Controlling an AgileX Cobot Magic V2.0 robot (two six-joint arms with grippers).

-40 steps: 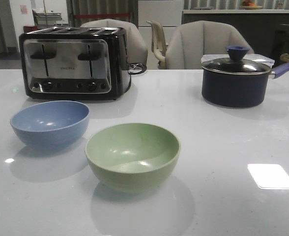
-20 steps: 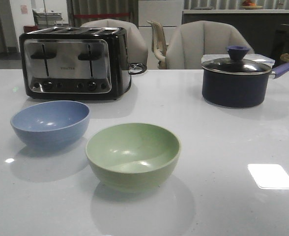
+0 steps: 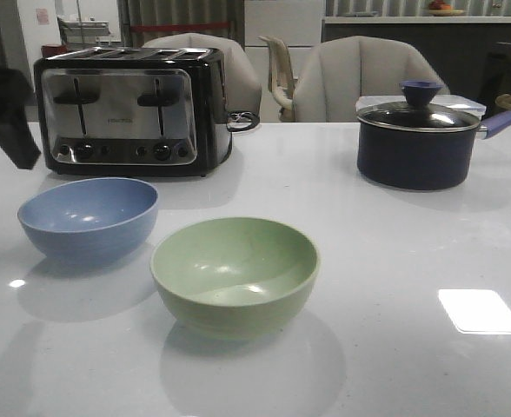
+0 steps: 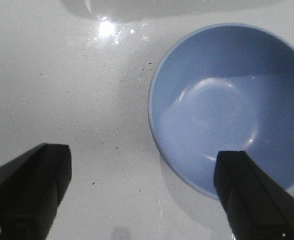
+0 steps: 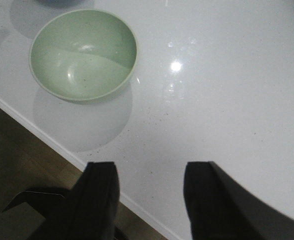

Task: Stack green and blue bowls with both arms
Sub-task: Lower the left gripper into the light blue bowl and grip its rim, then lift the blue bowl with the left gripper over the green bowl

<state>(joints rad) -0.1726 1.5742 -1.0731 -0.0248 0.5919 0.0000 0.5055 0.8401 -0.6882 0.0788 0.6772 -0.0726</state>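
Observation:
The blue bowl stands beside my left gripper, far from my right gripper, so my left gripper should lift the blue bowl into the green bowl.
The dusty blue bowl stands upright on the white table at the left, in front of the toaster. The pale green bowl stands upright to its right and nearer the front; the two are apart. My left gripper shows as a dark block at the left edge, above and left of the blue bowl. In the left wrist view it is open and empty, with the blue bowl beside one finger. My right gripper is open and empty over the table's front edge, away from the green bowl. Its dark tip shows at the right edge of the front view.
A black and steel toaster stands at the back left. A dark lidded pot with a blue knob stands at the back right. Chairs stand behind the table. The table edge and the floor show in the right wrist view.
My left gripper has come into the front view at the left edge. The two bowls have not moved.

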